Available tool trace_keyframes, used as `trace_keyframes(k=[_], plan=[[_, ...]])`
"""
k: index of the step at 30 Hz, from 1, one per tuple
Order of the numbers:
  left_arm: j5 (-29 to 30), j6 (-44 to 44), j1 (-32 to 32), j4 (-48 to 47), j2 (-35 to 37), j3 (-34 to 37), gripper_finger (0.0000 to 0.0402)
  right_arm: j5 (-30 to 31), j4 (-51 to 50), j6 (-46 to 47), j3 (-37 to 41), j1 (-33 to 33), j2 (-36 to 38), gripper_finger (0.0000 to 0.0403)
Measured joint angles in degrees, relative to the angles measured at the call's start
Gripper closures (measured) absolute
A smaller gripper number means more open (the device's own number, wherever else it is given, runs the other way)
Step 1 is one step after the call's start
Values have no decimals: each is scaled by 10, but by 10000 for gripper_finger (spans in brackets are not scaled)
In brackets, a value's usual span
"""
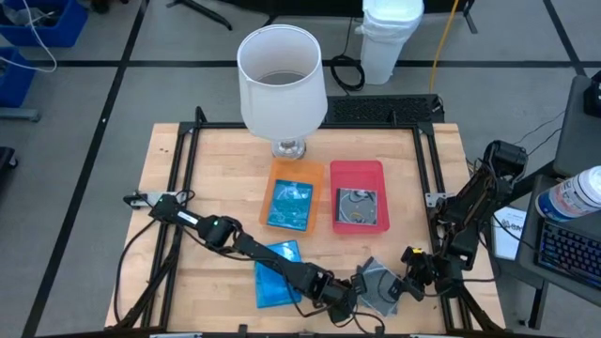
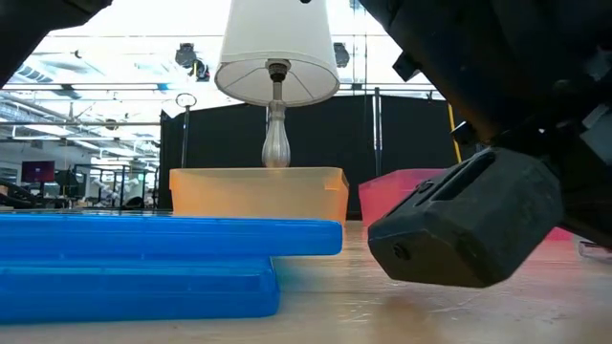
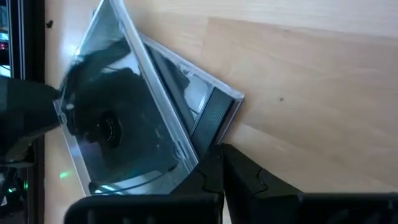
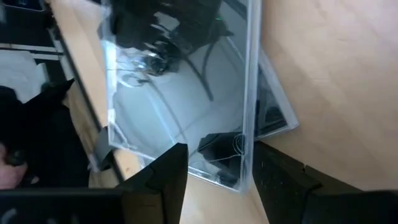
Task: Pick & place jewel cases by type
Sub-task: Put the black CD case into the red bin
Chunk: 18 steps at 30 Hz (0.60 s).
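Note:
My right gripper has the upper clear case's corner (image 4: 240,184) crooked between its fingers, so I should back away and align with the case's edge (image 4: 251,93) before closing on it.
Two clear jewel cases (image 1: 380,282) lie overlapped near the table's front edge. The upper one (image 3: 124,118) is tilted on the lower one (image 3: 208,106), which lies flat. My left gripper (image 1: 346,291) is shut, its tips at their near corner. My right gripper (image 1: 406,284) is open. In the right wrist view a corner of the upper case (image 4: 239,177) shows between its fingers, and I cannot tell whether they touch it. Two blue jewel cases (image 1: 279,272) lie stacked to the left. One blue case (image 1: 289,204) lies in the orange tray (image 1: 299,167) and one clear case (image 1: 357,208) in the red tray (image 1: 357,167). My left gripper (image 3: 221,163) has its shut fingertips against the clear cases' corner (image 3: 204,148), where the upper case's long edge ends beside the lower case's dark spine. The fingers come slanting down from the table's left. I cannot tell whether they push on it.
A white-shaded lamp (image 1: 282,66) stands at the table's far middle, behind the two trays. The stacked blue cases (image 2: 143,258) fill the low view's left. Bare wood lies to the left of the orange tray and to the right of the red tray.

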State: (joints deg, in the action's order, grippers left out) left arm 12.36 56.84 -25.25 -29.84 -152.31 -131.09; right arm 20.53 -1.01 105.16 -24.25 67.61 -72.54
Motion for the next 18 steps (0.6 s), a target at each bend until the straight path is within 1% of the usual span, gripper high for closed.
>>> trace_keyframes(k=[7,18], plan=[[6,-1,2,14,0,1,398,4,44,-27,0,0,5,243],[18,-6,3,27,-1,2,394,11,63,-21,0,1,6,243]])
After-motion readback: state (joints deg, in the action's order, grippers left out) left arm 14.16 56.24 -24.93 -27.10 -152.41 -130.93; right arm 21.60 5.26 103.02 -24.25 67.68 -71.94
